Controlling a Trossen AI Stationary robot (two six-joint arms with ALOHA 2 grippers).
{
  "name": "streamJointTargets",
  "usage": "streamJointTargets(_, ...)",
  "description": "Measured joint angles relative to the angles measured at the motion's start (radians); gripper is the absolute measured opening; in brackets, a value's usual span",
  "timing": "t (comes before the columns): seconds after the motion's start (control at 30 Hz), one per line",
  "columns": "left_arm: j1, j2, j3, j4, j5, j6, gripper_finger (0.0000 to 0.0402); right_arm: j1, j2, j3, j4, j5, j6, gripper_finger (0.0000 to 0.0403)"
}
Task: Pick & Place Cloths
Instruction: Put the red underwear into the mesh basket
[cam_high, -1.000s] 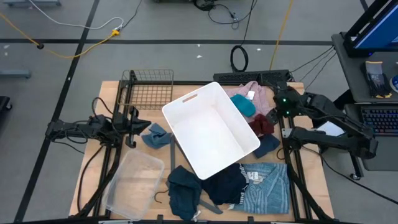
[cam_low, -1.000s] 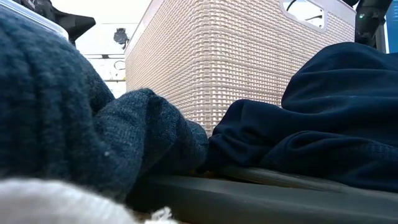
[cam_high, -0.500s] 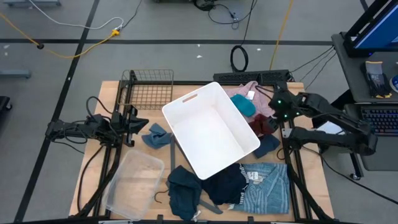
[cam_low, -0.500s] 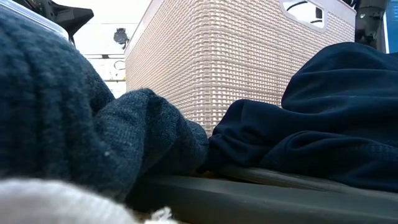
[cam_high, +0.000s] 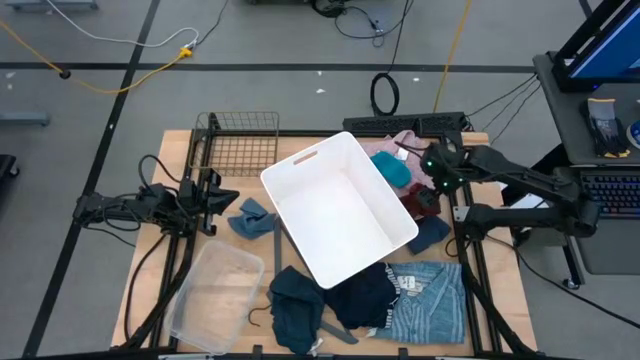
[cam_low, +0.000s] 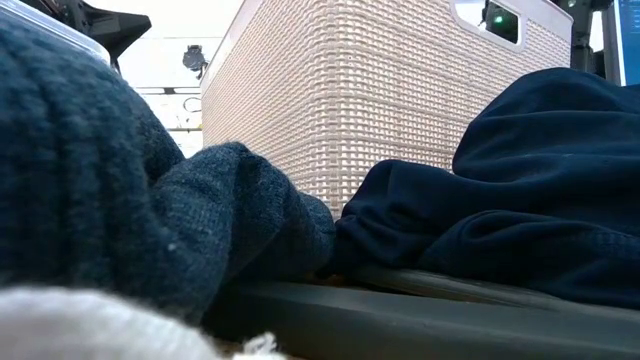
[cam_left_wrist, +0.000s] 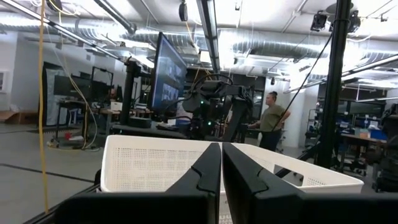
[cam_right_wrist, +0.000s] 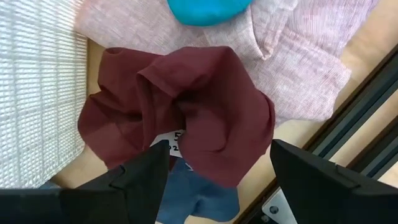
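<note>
The raised fold (cam_right_wrist: 221, 127) of the dark red cloth (cam_right_wrist: 202, 102) is lined up with the open fingers of my right gripper, so I should keep going down until the fingers close around the fold.
Several cloths lie on the table around a white basket (cam_high: 340, 205). On its right are a pink cloth (cam_high: 405, 148), a teal one (cam_high: 392, 172), a dark red one (cam_high: 420, 200) and a blue one (cam_high: 433, 233). A blue striped shirt (cam_high: 432, 298) and dark cloths (cam_high: 362, 296) lie near the front edge. My right gripper (cam_high: 428, 178) hangs open above the dark red cloth (cam_right_wrist: 180, 118), pointing steeply down, and touches nothing. My left gripper (cam_high: 215, 195) waits shut at the table's left, with nothing between its fingers.
A clear plastic bin (cam_high: 215, 295) stands at the front left and a wire rack (cam_high: 240, 140) at the far left. A small blue cloth (cam_high: 252, 215) lies left of the basket. A grey hanger (cam_high: 335, 332) lies among the front cloths. A person (cam_left_wrist: 272, 118) stands in the room behind.
My right gripper has gone toward the table's left and down, from beside the frame rail to above the dark red cloth, tipping further downward. No cloth has moved.
</note>
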Motion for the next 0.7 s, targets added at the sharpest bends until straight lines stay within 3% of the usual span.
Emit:
streamJointTargets(0.53, 0.0, 0.0, 0.0, 0.0, 0.0, -0.002, 0.0017, 0.0, 0.048, -0.187, 0.138, 0.024, 0.108, 0.0274)
streamJointTargets(0.7, 0.0, 0.0, 0.0, 0.0, -0.001, -0.002, 0.0017, 0.0, 0.048, -0.206, 0.14, 0.025, 0.152, 0.0248)
